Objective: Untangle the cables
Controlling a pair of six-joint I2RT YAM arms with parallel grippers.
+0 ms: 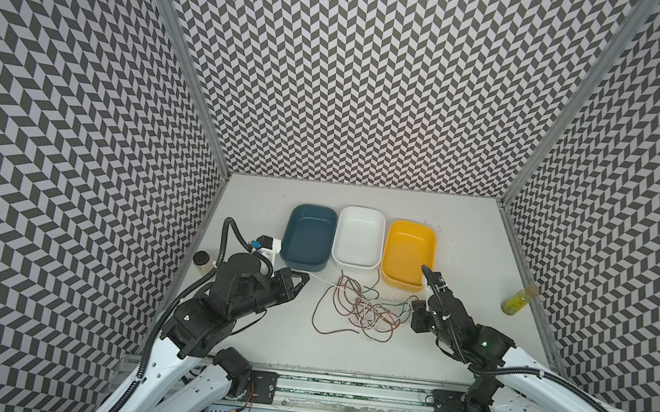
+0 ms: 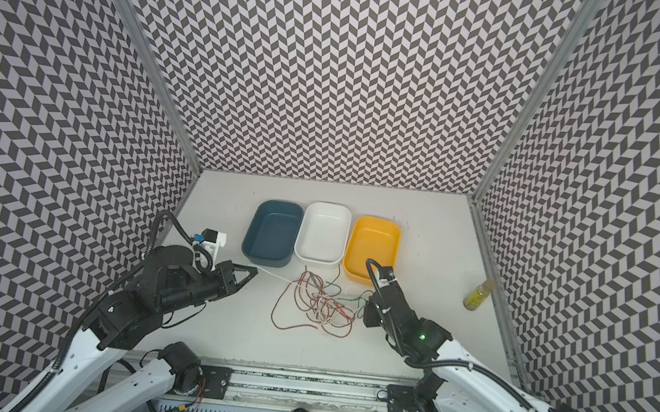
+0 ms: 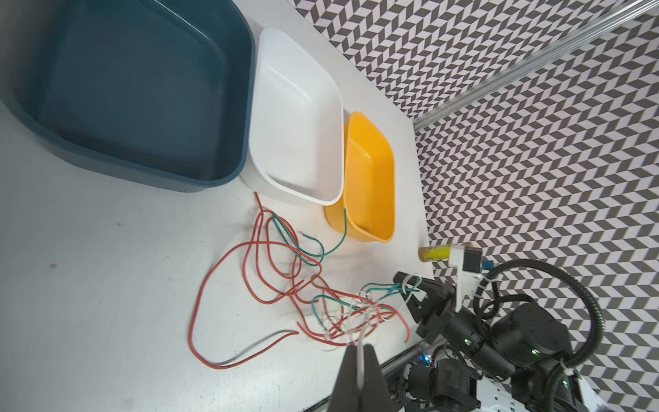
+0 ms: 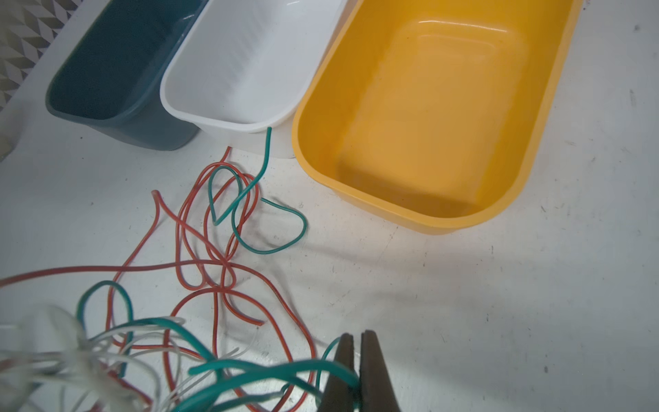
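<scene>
The white cable [image 1: 323, 280] is stretched tight from my left gripper into the tangle, so my left gripper should ease back while my right gripper pulls the green cable [image 1: 402, 303] out.
The cables [image 1: 359, 310] lie in a loose tangle of red-brown, white and green wire on the table in front of the tubs, seen in both top views [image 2: 319, 308]. My left gripper [image 1: 306, 276] is shut on a white cable [image 3: 361, 351], which runs taut from its tips into the tangle. My right gripper [image 1: 414, 305] sits at the tangle's right side. In the right wrist view it [image 4: 356, 337] is shut on a green cable [image 4: 271, 369]. A long red loop [image 3: 199, 296] spreads out to the left of the knot.
Three empty tubs stand in a row behind the cables: blue [image 1: 308, 234], white [image 1: 358, 237], yellow [image 1: 409, 253]. A yellow bottle [image 1: 519, 300] stands at the right wall and a small jar [image 1: 202, 261] at the left wall.
</scene>
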